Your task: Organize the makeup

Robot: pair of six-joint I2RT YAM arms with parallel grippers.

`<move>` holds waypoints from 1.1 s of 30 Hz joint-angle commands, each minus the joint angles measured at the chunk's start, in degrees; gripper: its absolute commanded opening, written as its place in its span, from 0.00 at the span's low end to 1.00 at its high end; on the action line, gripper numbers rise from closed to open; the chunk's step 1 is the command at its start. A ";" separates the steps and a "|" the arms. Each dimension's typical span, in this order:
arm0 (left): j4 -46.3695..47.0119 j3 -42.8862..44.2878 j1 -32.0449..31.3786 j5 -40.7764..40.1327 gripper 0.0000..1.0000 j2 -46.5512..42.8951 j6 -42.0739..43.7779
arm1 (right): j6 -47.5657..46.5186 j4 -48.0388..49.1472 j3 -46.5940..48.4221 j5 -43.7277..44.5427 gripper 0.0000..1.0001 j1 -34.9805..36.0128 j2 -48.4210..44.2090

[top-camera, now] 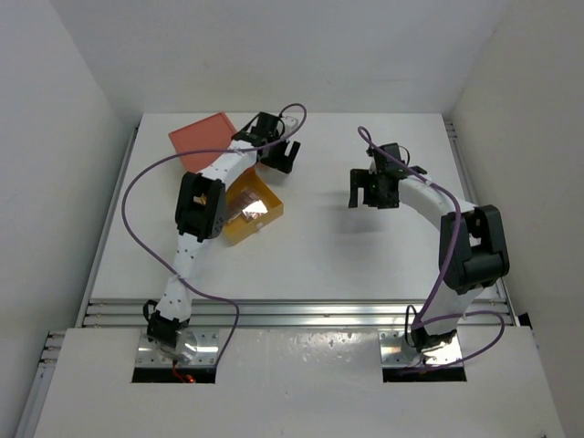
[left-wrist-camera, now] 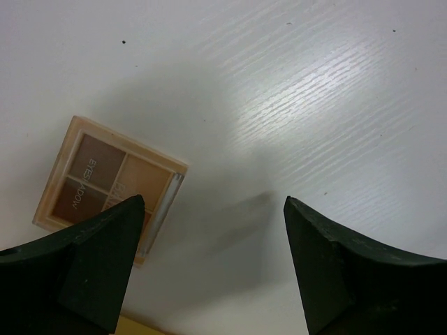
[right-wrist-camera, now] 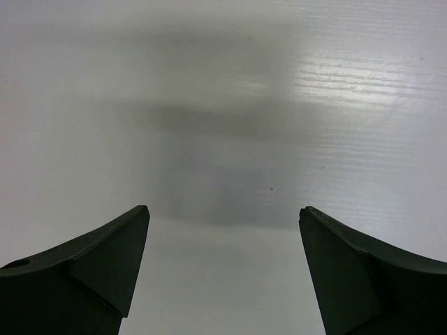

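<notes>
I should move my left gripper over the palette's middle (left-wrist-camera: 110,190) before closing both fingers on the palette's sides, because part of the palette's brown pans lies under one finger.
A small flat eyeshadow palette (left-wrist-camera: 105,183) with brown and tan squares lies on the white table. It shows only in the left wrist view, at the left, partly behind my left finger (left-wrist-camera: 91,265). My left gripper (left-wrist-camera: 209,202) is open and empty just above the table, the palette beside its left fingertip. In the top view the left gripper (top-camera: 281,157) is at the back centre-left. My right gripper (right-wrist-camera: 223,209) is open and empty over bare table, at the centre-right in the top view (top-camera: 363,193). No brushes or sticks are in view.
An orange flat box part (top-camera: 203,135) lies at the back left. A yellow drawer tray (top-camera: 265,219) sits under my left arm with a small shiny item (top-camera: 253,210) in it. Its yellow edge (left-wrist-camera: 133,328) shows below the left gripper. White walls surround the table.
</notes>
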 commanded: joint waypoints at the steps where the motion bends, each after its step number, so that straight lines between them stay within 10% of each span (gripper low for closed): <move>1: -4.36 -4.77 0.47 6.85 0.86 0.63 0.14 | -0.39 -0.60 3.08 0.40 0.88 -0.54 -0.94; 17: -4.99 -11.92 -6.29 18.48 0.77 -4.91 9.36 | -1.44 -0.77 1.24 2.86 0.90 -1.07 -4.01; 33: 3.54 -1.08 -0.94 -9.54 0.92 -0.70 -4.95 | -1.00 -2.79 0.80 2.87 0.90 -1.07 -5.59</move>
